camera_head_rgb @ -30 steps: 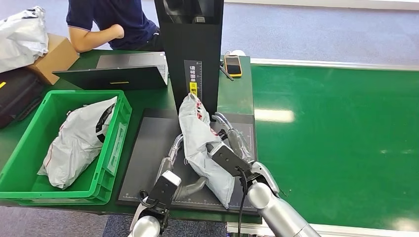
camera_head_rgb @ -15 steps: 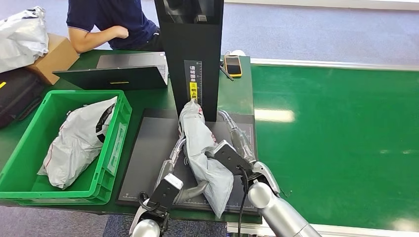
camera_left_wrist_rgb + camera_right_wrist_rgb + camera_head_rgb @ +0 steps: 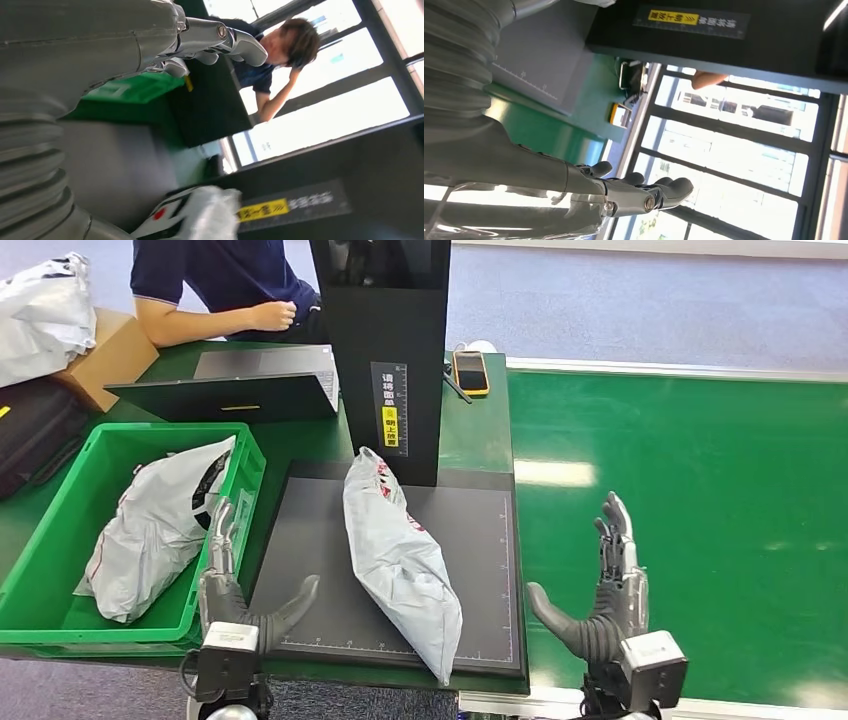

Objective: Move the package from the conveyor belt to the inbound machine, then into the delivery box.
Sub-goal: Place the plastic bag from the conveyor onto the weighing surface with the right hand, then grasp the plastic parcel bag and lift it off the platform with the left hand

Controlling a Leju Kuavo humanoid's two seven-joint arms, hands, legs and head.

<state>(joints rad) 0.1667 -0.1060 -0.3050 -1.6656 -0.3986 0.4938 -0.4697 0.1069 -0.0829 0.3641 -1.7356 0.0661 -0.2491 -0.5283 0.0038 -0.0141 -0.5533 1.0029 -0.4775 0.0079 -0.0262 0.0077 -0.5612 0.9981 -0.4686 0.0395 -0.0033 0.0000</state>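
Note:
My left gripper will make the grey package buckle in its hold and sag at the ends when I lift it, because loose creases run across the slack plastic.
A grey plastic package stands on its long edge on the dark platform of the inbound machine, in front of its black upright column; one end of the package appears in the left wrist view. My left hand is raised at the platform's left edge, beside the green delivery box, fingers spread and holding nothing. My right hand is raised over the green conveyor belt, right of the platform, also spread and empty. Both hands are apart from the package.
The green box holds another grey bagged package. A laptop, a cardboard box and a phone sit behind. A person sits at the far side of the table.
Both hands have let go of the package and pulled back to either side. The package now stands on its edge on the platform by itself instead of being propped up between them.

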